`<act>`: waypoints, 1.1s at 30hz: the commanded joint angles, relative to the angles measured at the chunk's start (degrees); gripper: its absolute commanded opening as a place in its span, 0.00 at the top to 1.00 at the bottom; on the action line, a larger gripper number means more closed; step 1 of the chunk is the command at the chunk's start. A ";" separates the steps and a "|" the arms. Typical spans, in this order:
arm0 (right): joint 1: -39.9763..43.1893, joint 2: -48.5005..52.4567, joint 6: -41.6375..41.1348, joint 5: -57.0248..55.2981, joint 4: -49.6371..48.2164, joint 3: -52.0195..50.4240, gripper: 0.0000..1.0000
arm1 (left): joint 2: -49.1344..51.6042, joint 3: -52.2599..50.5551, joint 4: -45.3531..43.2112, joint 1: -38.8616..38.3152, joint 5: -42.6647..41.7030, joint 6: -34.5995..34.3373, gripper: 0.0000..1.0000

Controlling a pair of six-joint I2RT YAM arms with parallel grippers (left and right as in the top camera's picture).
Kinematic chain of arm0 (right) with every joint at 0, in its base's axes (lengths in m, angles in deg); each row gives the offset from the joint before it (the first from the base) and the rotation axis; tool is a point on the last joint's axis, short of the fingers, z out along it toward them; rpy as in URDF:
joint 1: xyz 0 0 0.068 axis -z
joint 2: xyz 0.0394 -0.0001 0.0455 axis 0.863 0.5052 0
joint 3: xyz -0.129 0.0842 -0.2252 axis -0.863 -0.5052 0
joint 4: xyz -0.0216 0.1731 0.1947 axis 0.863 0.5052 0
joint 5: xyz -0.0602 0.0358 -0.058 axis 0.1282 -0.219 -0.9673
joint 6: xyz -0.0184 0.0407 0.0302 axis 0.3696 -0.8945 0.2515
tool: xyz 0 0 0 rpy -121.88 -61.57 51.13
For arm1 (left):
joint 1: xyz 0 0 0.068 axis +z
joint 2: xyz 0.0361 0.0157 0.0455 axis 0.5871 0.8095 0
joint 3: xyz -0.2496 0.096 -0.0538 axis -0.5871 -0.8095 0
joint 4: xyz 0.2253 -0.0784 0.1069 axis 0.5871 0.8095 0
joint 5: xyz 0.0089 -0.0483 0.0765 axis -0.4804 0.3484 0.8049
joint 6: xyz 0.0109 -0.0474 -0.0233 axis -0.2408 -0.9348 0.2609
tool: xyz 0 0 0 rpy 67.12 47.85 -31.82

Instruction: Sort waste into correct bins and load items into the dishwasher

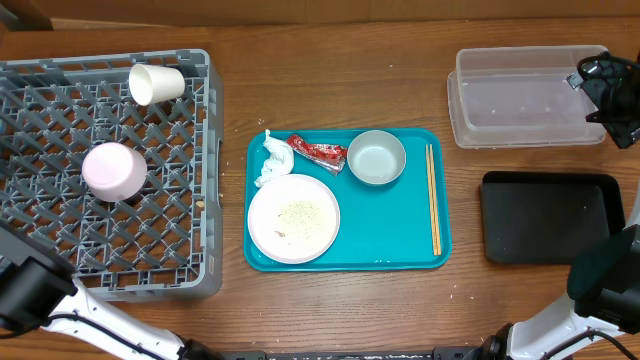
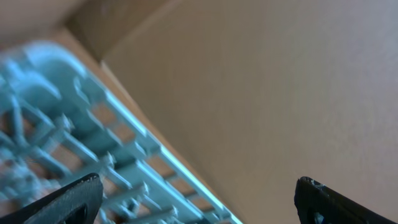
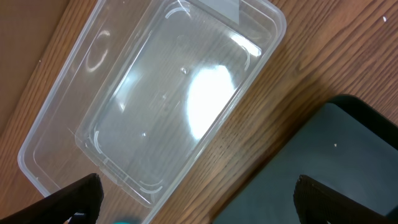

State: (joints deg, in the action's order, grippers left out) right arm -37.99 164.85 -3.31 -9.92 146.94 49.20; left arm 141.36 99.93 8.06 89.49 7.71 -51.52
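The white cup (image 1: 158,84) is lying on its side across the wires of the rack, so next my left gripper goes back, grabs the cup's open end (image 1: 141,84) and turns the cup in the corner of the rack.
The grey dish rack (image 1: 190,180) at the left holds a white cup (image 1: 155,83) on its side and a small round pale dish (image 1: 115,170). On the teal tray (image 1: 400,240) lie a crumpled napkin (image 1: 272,160), a red wrapper (image 1: 318,152), a metal bowl (image 1: 377,157) and a white plate (image 1: 320,240) with rice crumbs (image 1: 298,212). My right gripper (image 1: 610,95) (image 3: 199,202) is open and empty above the right end of the clear tub (image 1: 520,100) (image 3: 161,99). My left gripper (image 2: 199,199) is open and empty beside the blurred rack edge (image 2: 124,162).
Wooden chopsticks (image 1: 433,198) lie along the teal tray's right side. The left arm (image 1: 30,290) sits at the rack's front left corner. The right arm's base (image 1: 600,285) is at the front right, beside the black tray. The wooden table (image 1: 330,90) lies between rack, tray and tub.
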 commanded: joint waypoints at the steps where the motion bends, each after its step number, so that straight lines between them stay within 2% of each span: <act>1: 0.04 -0.02 -0.39 0.00 -0.35 0.20 0.00 | -2.03 0.68 -1.95 1.33 0.42 3.48 0.00; 3: 0.04 -0.02 -0.37 0.00 -0.35 0.20 0.00 | -3.23 0.68 -0.81 1.68 1.64 3.80 0.00; 6: 0.04 -0.02 -0.37 0.00 -0.35 0.20 0.00 | -5.01 0.68 3.32 1.79 3.80 8.55 0.00; 13: 0.04 -0.02 -0.37 0.00 -0.33 0.20 0.00 | -12.15 0.68 29.27 0.20 21.59 39.26 0.00; 15: 0.04 -0.02 -0.39 0.00 -0.33 0.20 0.00 | -13.55 0.68 32.44 -0.52 22.53 44.22 0.00; 18: 0.04 -0.02 -0.37 0.00 -0.33 0.20 0.00 | -15.13 0.68 34.82 -1.81 22.95 45.53 0.00; 20: 0.04 -0.02 -0.39 0.00 -0.35 0.20 0.00 | -16.35 0.68 37.18 -3.21 26.88 47.28 0.00; 25: 0.04 -0.02 -0.37 0.00 -0.33 0.20 0.00 | -19.34 0.68 45.11 -10.25 51.28 59.25 0.00; 27: 0.04 -0.02 -0.37 0.00 -0.35 0.20 0.00 | -19.74 0.68 46.40 -13.90 55.69 62.29 0.00; 29: 0.04 -0.02 -0.37 0.00 -0.35 0.20 0.00 | -19.91 0.68 47.71 -17.22 54.21 61.48 0.00; 33: 0.04 -0.02 -0.37 0.00 -0.35 0.20 0.00 | -20.11 0.68 54.66 -22.67 45.03 55.30 0.00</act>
State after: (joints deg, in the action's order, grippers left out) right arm -38.01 164.85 -3.31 -9.92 146.92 49.20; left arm 123.20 100.04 59.66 69.84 55.38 5.20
